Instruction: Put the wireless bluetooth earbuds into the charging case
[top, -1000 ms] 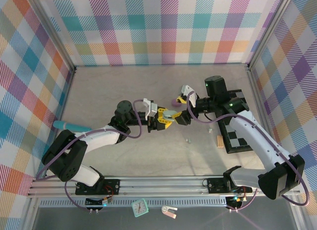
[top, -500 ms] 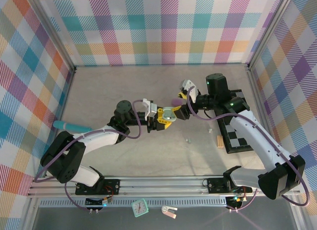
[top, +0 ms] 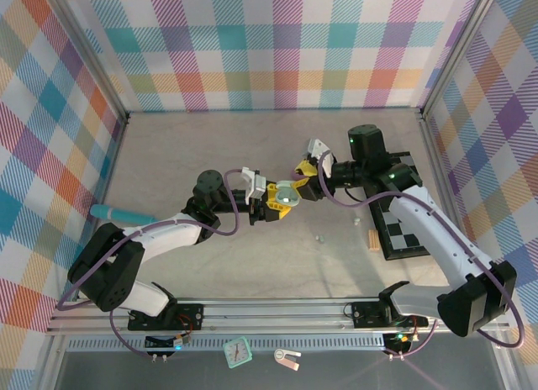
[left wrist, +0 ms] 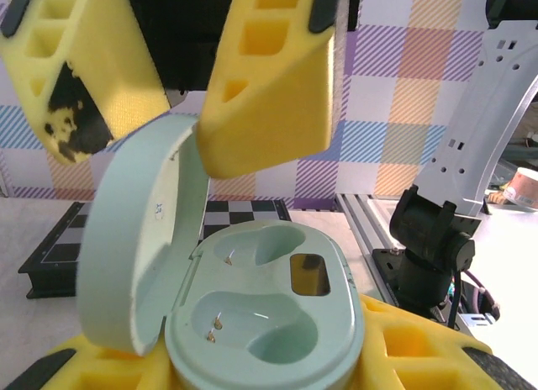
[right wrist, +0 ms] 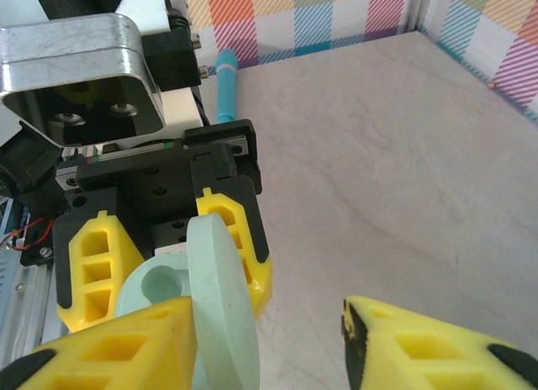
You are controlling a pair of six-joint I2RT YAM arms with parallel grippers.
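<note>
The charging case (left wrist: 265,310) leans toward the wrist of my left gripper, so my right gripper should hold the lid (left wrist: 172,129) while my left gripper opens and takes hold of the case more level.
My left gripper (top: 280,205) is shut on the pale green charging case (top: 287,197) and holds it above the table's middle. In the left wrist view the case (left wrist: 277,310) is open, its lid (left wrist: 139,247) stands up on the left, and both wells are empty. My right gripper (top: 304,178) hangs over the case with its jaws apart, straddling the lid's top edge. One yellow finger (left wrist: 269,87) rests against the lid's inner face. In the right wrist view the lid (right wrist: 223,310) sits beside the left finger (right wrist: 109,352), far from the other. A tiny pale earbud (top: 319,237) lies on the table.
A black chessboard (top: 403,226) lies at the right with a small wooden block (top: 373,239) at its near-left corner. A teal cylinder (top: 118,213) rests at the left by the left arm. Plaid walls close off three sides.
My right gripper has moved left and slightly up over the case, and its jaws have narrowed around the raised lid. The left gripper has held still with the case.
</note>
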